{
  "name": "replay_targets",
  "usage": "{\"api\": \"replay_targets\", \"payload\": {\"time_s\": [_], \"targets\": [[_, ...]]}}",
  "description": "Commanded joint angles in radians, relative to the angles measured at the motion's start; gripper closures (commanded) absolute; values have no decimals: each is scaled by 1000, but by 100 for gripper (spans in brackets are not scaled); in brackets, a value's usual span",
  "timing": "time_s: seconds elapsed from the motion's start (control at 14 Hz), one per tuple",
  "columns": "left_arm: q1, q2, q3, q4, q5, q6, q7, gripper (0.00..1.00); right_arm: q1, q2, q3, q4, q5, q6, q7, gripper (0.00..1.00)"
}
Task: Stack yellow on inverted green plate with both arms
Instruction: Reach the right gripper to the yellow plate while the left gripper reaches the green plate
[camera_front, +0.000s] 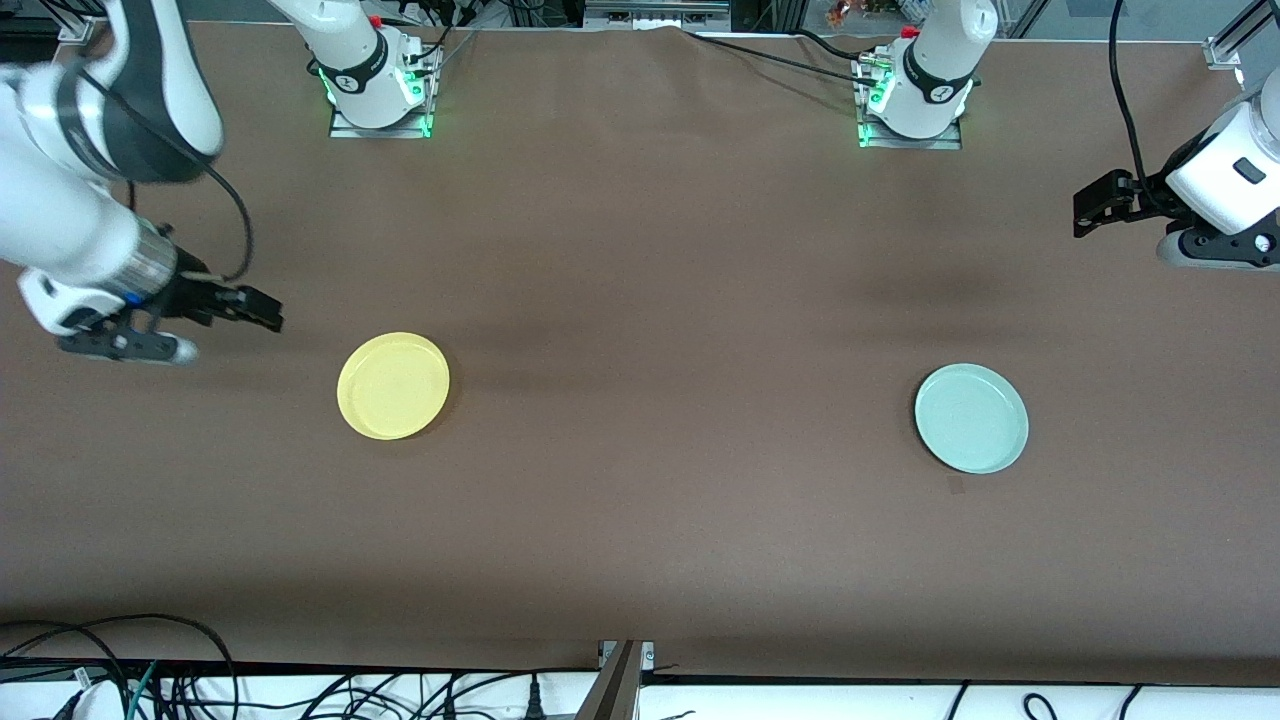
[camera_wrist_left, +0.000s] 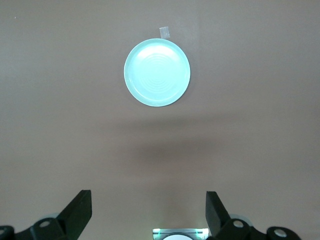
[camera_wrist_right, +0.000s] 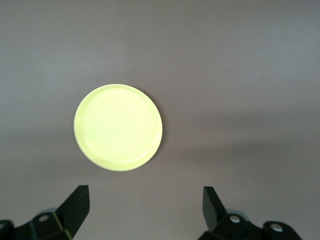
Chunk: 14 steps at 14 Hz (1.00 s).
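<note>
The yellow plate (camera_front: 393, 386) is wide and has just a thin rim (camera_wrist_right: 160, 128) to pinch, so the plate's far side will tilt down when I lift the plate.
The yellow plate (camera_front: 393, 386) lies flat on the brown table toward the right arm's end. It also shows in the right wrist view (camera_wrist_right: 118, 127). The pale green plate (camera_front: 971, 417) lies flat toward the left arm's end, and in the left wrist view (camera_wrist_left: 157, 73) faint rings show on its face. I cannot tell which way up it lies. My right gripper (camera_front: 262, 312) is open and empty, up in the air beside the yellow plate, apart from it. My left gripper (camera_front: 1092, 208) is open and empty, up over the table's left-arm end, well away from the green plate.
The two arm bases (camera_front: 380, 90) (camera_front: 915, 100) stand at the table's back edge. A small tape mark (camera_front: 956, 486) lies beside the green plate, nearer the front camera. Cables (camera_front: 150, 680) hang below the table's front edge.
</note>
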Motion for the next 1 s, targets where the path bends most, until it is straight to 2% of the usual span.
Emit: {"api": "replay_targets", "payload": {"time_s": [0.0, 0.14, 0.29, 0.5, 0.79, 0.93], "targets": [[4, 9, 3, 0, -7, -8, 79, 0, -3, 110, -2, 7, 15, 97, -143, 1], [3, 36, 1, 0, -6, 0, 116, 0, -8, 190, -2, 10, 13, 175, -188, 1], [2, 116, 1, 0, 0, 15, 132, 0, -8, 265, -2, 12, 13, 250, -236, 1], [36, 237, 6, 0, 5, 181, 223, 0, -5, 333, -3, 13, 12, 330, -237, 1], [94, 415, 6, -5, 7, 398, 469, 0, -3, 409, -3, 16, 12, 407, -237, 1], [136, 501, 6, -3, 10, 495, 635, 0, -3, 414, -2, 13, 13, 403, -221, 3]]}}
